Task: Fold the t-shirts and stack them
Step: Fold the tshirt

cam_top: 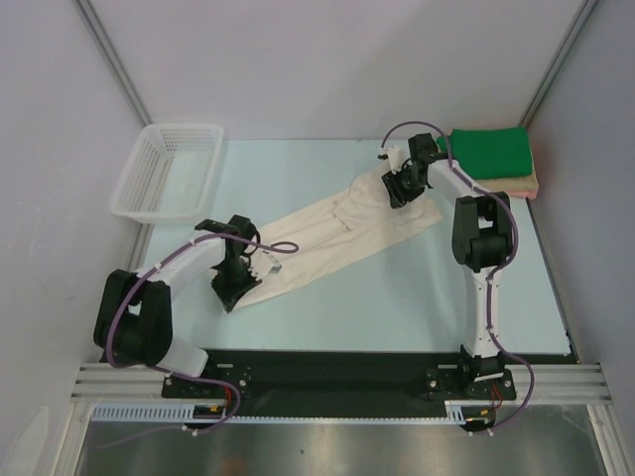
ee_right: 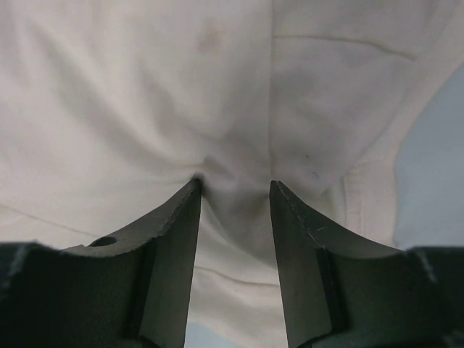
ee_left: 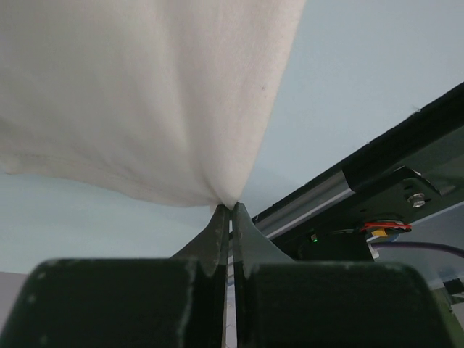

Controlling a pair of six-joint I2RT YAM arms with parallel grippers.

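My left gripper keeps swinging the cream-white t-shirt's near corner along the table's black strip (cam_top: 337, 363) until the t-shirt is straight, because my right gripper is pressing the t-shirt's far end (cam_top: 375, 198).
The cream-white t-shirt (cam_top: 332, 233) lies stretched in a diagonal band across the table, from near left to far right. My left gripper (cam_top: 234, 289) is shut on its near-left corner; in the left wrist view the jaws (ee_left: 230, 209) pinch a tip of cloth (ee_left: 145, 94). My right gripper (cam_top: 398, 188) presses down on the shirt's far-right end. Its jaws (ee_right: 234, 185) stand apart, with puckered cloth (ee_right: 232, 109) between the tips. The bright green t-shirt (cam_top: 491, 151) lies folded on the folded peach-tan t-shirt (cam_top: 533, 186) at the far right corner.
A white lattice basket (cam_top: 167, 169) stands at the far left. Grey walls close in the table on three sides. A black strip and aluminium rail (cam_top: 337, 372) run along the near edge, also seen in the left wrist view (ee_left: 377, 181).
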